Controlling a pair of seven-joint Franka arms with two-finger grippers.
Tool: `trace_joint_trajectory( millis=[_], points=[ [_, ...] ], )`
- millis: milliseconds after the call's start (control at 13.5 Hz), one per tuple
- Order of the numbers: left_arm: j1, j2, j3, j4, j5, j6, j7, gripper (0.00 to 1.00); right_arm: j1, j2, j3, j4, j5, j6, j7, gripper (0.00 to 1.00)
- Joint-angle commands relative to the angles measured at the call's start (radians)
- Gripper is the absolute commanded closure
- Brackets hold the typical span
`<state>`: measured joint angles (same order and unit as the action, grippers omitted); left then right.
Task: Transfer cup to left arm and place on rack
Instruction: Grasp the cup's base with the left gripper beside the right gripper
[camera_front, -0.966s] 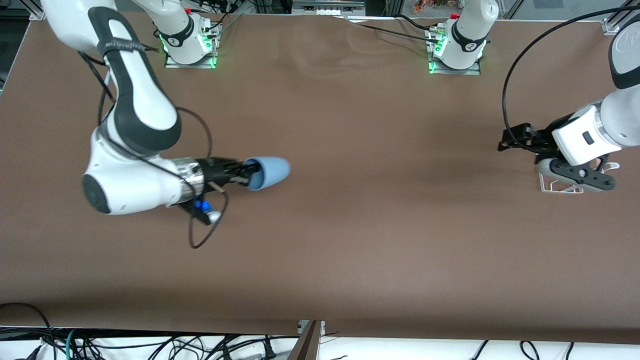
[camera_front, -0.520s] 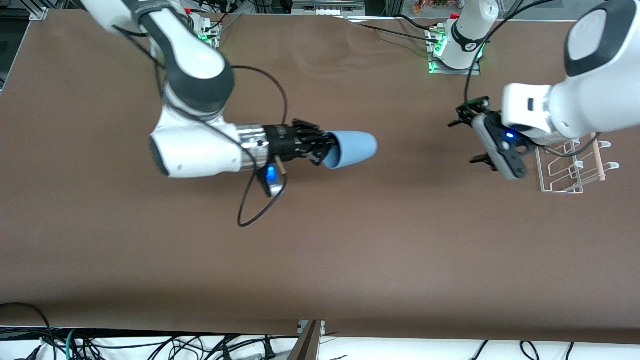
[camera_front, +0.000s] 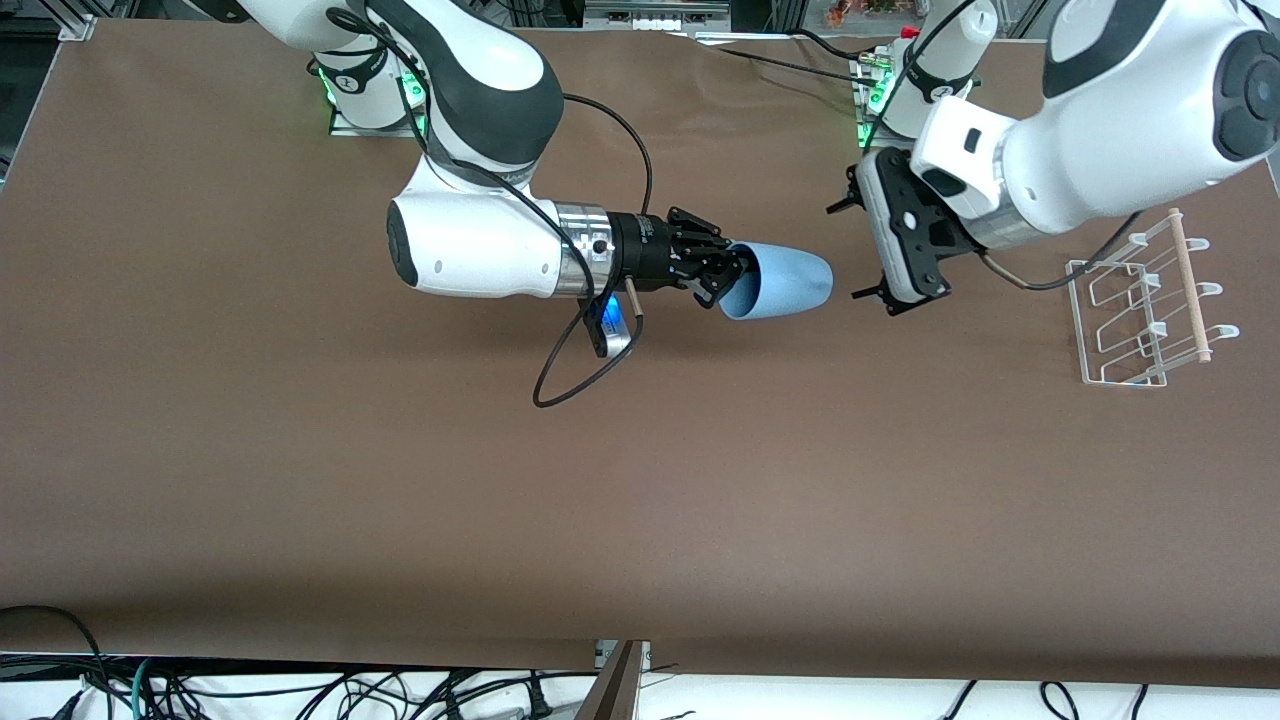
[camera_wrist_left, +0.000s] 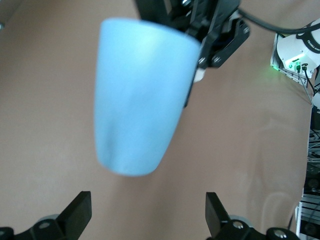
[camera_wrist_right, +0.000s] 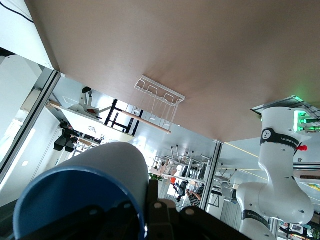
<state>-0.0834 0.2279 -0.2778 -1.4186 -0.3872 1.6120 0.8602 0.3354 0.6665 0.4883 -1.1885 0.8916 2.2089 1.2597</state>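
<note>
The rack's wires (camera_front: 1158, 328) are thin next to the light-blue cup's wide opening (camera_front: 743, 283), so the cup will slide over a wire and lean when the robot lowers it.
The light-blue cup (camera_front: 785, 285) hangs on its side above the middle of the table, bottom end toward the left arm. My right gripper (camera_front: 735, 275) is shut on its rim, one finger inside the mouth, as the right wrist view shows (camera_wrist_right: 145, 220) with the cup (camera_wrist_right: 95, 185). My left gripper (camera_front: 845, 252) is open and empty, facing the cup's bottom with a small gap. In the left wrist view the cup (camera_wrist_left: 140, 100) lies just ahead of the gripper (camera_wrist_left: 147, 220), not between its fingers (camera_wrist_left: 77, 212). The white wire rack (camera_front: 1140, 310) with its wooden rod (camera_front: 1190, 290) stands at the left arm's end.
The brown table (camera_front: 640, 480) holds only the rack. A black cable (camera_front: 580, 370) loops below the right wrist. The rack also shows in the right wrist view (camera_wrist_right: 157, 102). Both arm bases stand along the table's edge farthest from the front camera.
The right arm carried the cup toward the left arm's end of the table. The left arm swung off the rack to face the cup's bottom, its gripper open.
</note>
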Motion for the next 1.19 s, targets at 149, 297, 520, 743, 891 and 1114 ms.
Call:
trace_joint_trajectory(
  millis=[149,297,520,743,891,1114],
  points=[
    [-0.004,-0.009,-0.04,-0.013,0.007,0.136,0.103,0.0,-0.01,0.008,0.009,0.018,0.021,0.003,0.007,1.0],
    [-0.007,-0.006,-0.041,-0.013,0.059,0.175,0.12,0.0,-0.01,0.008,0.007,0.018,0.02,0.003,0.007,1.0],
    [-0.015,-0.002,-0.082,-0.058,0.067,0.27,0.125,0.0,-0.015,0.01,0.007,0.018,0.021,0.005,0.006,1.0],
    [-0.013,-0.002,-0.126,-0.092,0.1,0.335,0.122,0.0,-0.015,0.01,0.007,0.018,0.021,0.006,0.004,1.0],
    [-0.012,-0.001,-0.126,-0.103,0.106,0.359,0.125,0.0,-0.015,0.012,0.007,0.018,0.021,0.009,0.004,1.0],
    [-0.012,0.01,-0.126,-0.114,0.108,0.379,0.125,0.0,-0.015,0.016,0.006,0.017,0.021,0.009,-0.002,1.0]
  ],
)
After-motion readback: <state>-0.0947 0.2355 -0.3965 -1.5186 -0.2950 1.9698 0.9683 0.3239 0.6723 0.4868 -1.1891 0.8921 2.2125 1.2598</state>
